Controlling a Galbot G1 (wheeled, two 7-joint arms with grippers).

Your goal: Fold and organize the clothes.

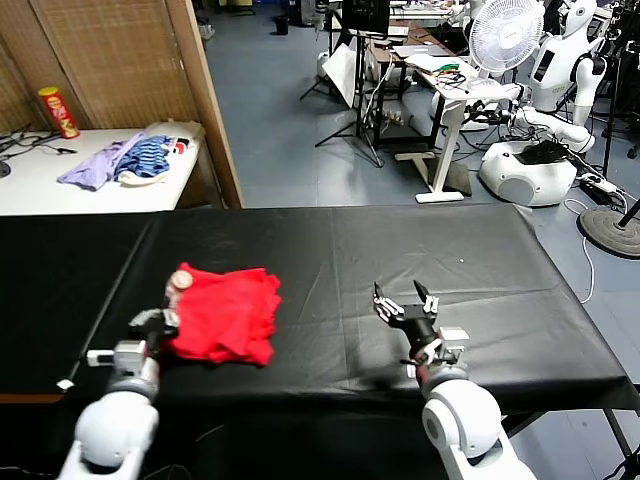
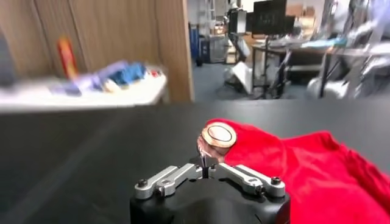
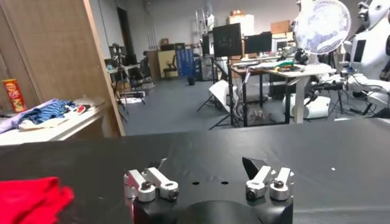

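Note:
My left gripper is holding the patch end (image 1: pixel 181 280) out at the red T-shirt's edge. I should move it back over the shirt's body (image 1: pixel 234 315) and lay it flat.
The clothes are one bright red T-shirt (image 1: pixel 225 312), lying bunched in a rough fold on the left half of the black table (image 1: pixel 400 250). A round brown-and-white patch (image 1: pixel 181 280) shows at its far left corner. In the left wrist view the same shirt (image 2: pixel 304 167) spreads out past the patch (image 2: pixel 218 134). My left gripper (image 1: pixel 163 319) is at the shirt's left edge; its fingertips (image 2: pixel 205 163) are shut on a pale fold of cloth just under the patch. My right gripper (image 1: pixel 405 300) hovers open above bare table right of the shirt, with nothing in it (image 3: pixel 204 171).
A white side table (image 1: pixel 40 185) at the back left carries a heap of lilac and blue-striped garments (image 1: pixel 125 160) and a red can (image 1: pixel 58 110). A wooden partition (image 1: pixel 210 110) stands beside it. Desks, a fan (image 1: pixel 505 35) and other robots (image 1: pixel 545 120) are behind the table.

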